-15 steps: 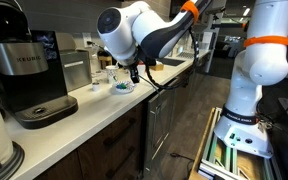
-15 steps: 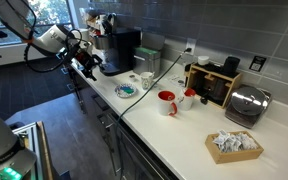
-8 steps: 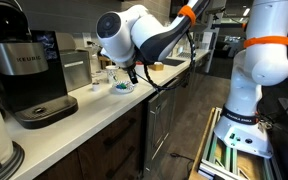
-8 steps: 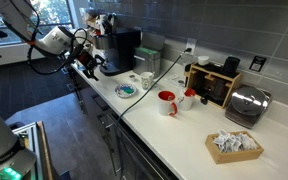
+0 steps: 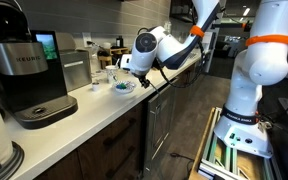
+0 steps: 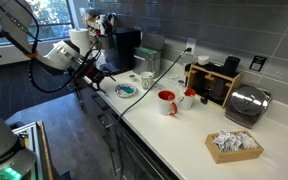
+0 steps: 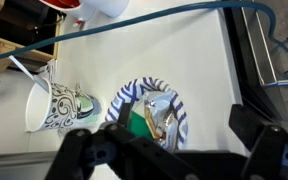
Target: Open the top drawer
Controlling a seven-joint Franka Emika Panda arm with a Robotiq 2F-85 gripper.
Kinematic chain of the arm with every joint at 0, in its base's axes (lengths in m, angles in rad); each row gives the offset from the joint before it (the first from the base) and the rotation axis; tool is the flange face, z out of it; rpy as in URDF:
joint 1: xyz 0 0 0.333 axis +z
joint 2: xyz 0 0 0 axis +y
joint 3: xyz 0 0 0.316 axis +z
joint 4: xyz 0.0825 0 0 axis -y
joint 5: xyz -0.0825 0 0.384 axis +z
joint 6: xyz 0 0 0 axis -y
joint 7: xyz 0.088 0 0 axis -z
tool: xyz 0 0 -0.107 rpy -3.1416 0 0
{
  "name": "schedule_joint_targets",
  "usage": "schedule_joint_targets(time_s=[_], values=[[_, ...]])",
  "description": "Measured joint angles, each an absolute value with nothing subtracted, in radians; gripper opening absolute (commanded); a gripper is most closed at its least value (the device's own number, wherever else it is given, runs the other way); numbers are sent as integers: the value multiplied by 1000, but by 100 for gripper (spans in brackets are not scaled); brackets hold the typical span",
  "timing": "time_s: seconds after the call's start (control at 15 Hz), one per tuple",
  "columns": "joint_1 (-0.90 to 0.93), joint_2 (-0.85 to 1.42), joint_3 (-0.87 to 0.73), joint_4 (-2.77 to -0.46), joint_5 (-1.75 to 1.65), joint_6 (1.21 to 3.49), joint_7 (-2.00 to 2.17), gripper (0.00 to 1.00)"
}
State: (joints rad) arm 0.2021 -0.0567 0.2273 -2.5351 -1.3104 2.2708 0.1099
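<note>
Next, my gripper will back away from the plate [image 5: 122, 88] toward my base and sink lower than the counter top, in front of the drawers [image 5: 120, 133]; it's too early to close, because there's nothing between its open fingers.
My gripper [image 7: 174, 150] is open and empty, its two dark fingers wide apart. It hangs over the white counter, just beside a blue-patterned plate [image 7: 149, 108] holding a foil packet. It also shows in both exterior views [image 5: 134, 72] [image 6: 102, 76], at the counter's front edge. The top drawer [image 7: 252, 60] is a dark brown front seen below the counter edge in the first exterior view. It looks shut and its inside is hidden. The gripper is not touching it.
A patterned cup [image 7: 52, 105] stands beside the plate. A Keurig coffee machine [image 5: 24, 70] is on the counter. A red mug [image 6: 167, 102], a wooden stand and a basket of packets [image 6: 232, 145] sit further along. Dark cabinet fronts [image 5: 114, 135] run below the counter.
The arm has come down a little, and the gripper now sits near the blue-patterned plate. The gripper is still empty.
</note>
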Motion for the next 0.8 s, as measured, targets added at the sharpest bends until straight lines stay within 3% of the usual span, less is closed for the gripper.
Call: schedule_joint_targets(time_s=[0.53, 0.8], values=[[196, -79, 220, -2555, -1332, 2298, 90, 100], [193, -125, 180, -2587, -1263, 2496, -39, 100]])
